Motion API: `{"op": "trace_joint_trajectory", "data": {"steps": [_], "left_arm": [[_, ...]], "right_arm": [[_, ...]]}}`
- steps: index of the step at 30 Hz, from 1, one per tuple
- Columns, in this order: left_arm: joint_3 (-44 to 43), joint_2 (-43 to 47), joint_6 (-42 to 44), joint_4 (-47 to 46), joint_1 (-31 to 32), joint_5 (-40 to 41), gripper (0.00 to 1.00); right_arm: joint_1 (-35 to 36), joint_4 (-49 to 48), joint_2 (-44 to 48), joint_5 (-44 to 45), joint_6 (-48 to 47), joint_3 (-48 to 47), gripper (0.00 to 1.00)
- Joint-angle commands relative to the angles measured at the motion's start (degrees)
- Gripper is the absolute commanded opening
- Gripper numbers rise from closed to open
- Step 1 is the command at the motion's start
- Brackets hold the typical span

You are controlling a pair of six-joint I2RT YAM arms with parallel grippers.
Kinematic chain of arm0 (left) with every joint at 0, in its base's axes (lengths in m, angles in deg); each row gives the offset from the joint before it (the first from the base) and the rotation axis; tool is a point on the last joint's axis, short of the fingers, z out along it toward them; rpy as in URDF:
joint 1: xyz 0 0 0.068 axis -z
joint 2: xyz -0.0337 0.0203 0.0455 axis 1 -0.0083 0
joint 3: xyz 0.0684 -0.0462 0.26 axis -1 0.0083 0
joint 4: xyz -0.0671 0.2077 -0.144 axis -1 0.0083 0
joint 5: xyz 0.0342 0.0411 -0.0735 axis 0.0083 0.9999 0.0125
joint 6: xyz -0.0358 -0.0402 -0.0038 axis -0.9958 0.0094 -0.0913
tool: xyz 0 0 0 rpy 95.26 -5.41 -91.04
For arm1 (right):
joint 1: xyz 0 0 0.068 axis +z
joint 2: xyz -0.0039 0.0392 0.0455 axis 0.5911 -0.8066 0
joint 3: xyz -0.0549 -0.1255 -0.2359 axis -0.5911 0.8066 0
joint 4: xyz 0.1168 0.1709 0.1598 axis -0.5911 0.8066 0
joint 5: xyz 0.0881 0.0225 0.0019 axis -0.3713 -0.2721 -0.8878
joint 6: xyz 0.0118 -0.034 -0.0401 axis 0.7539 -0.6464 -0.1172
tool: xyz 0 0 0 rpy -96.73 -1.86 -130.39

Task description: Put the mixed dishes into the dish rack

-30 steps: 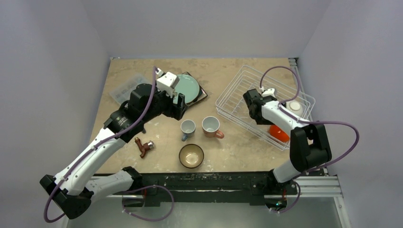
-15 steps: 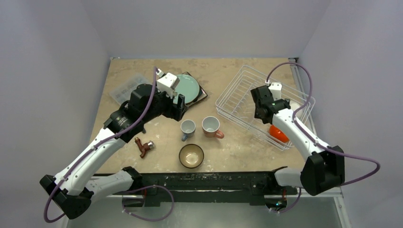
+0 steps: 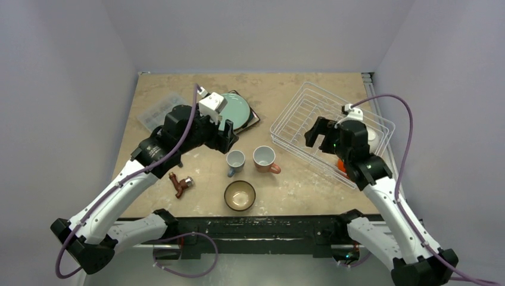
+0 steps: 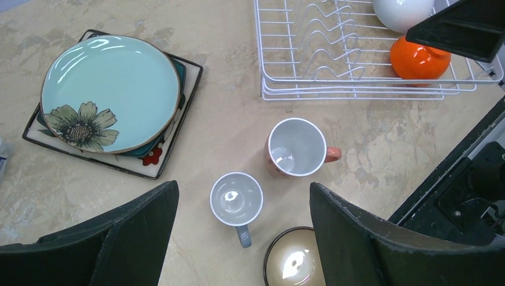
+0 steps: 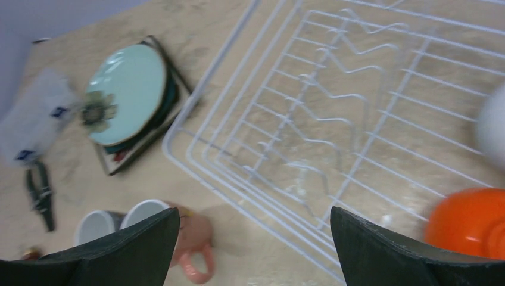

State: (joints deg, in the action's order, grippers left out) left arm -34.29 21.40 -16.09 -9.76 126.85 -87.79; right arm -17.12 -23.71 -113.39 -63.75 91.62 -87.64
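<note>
Next, my left gripper tips the pink mug point(image 3: 264, 156) by its rim, since it stands with its opening up, and my right gripper takes its handle point(image 3: 275, 169) before racking it.
The teal plate point(image 3: 235, 111) lies on the square flower-patterned plate point(image 3: 255, 119) at the back centre. The pale blue mug point(image 3: 236, 160), pink mug point(image 3: 264, 158) and dark brown bowl point(image 3: 240, 195) stand on the table. The white bowl point(image 3: 372, 134) and orange bowl point(image 3: 342, 167) sit in the white wire dish rack point(image 3: 292, 119). My left gripper point(image 3: 228, 132) is open and empty, above the pale blue mug point(image 4: 236, 199), which shows between its fingers. My right gripper point(image 3: 318, 134) is open and empty over the rack's near-left rim point(image 5: 238, 179).
A clear compartment box point(image 3: 159, 109) lies at the back left. A brown pipe fitting lies at the front left. The rack's upright tines point(image 5: 333, 119) stand in its middle. The right wall is close to the rack.
My right arm has swung round and lifted; its gripper moved from inside the rack to above the rack's near-left rim. My left gripper edged slightly right, toward the mugs.
</note>
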Motion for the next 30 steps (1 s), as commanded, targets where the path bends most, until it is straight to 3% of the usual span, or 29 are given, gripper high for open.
{"op": "trace_joint_trajectory", "data": {"steps": [1,8,14,19,24,30], "left_arm": [[-2.3,-0.3,-0.8,-1.0,0.5,-1.5,0.80],[-2.7,-2.4,-0.4,-0.2,0.8,-1.1,0.80],[-4.4,-6.8,-0.4,2.1,2.6,-2.2,0.79],[-4.7,-10.5,-0.7,2.6,3.3,-3.6,0.78],[-6.5,-17.5,-1.9,3.4,3.5,-6.7,0.69],[-10.2,-25.9,-2.7,4.4,4.4,-7.4,0.59]], "right_arm": [[2.7,-16.1,4.0,-21.9,9.6,6.7,0.98],[23.4,-18.8,2.6,-11.8,12.1,5.7,0.98],[27.8,-17.3,-1.0,-11.6,12.1,5.1,0.98],[32.5,-11.4,-1.7,-3.2,12.5,3.5,0.98],[32.6,-5.0,5.1,4.6,14.2,3.7,0.98],[32.6,-3.0,8.7,6.7,15.2,5.1,0.98]]}}
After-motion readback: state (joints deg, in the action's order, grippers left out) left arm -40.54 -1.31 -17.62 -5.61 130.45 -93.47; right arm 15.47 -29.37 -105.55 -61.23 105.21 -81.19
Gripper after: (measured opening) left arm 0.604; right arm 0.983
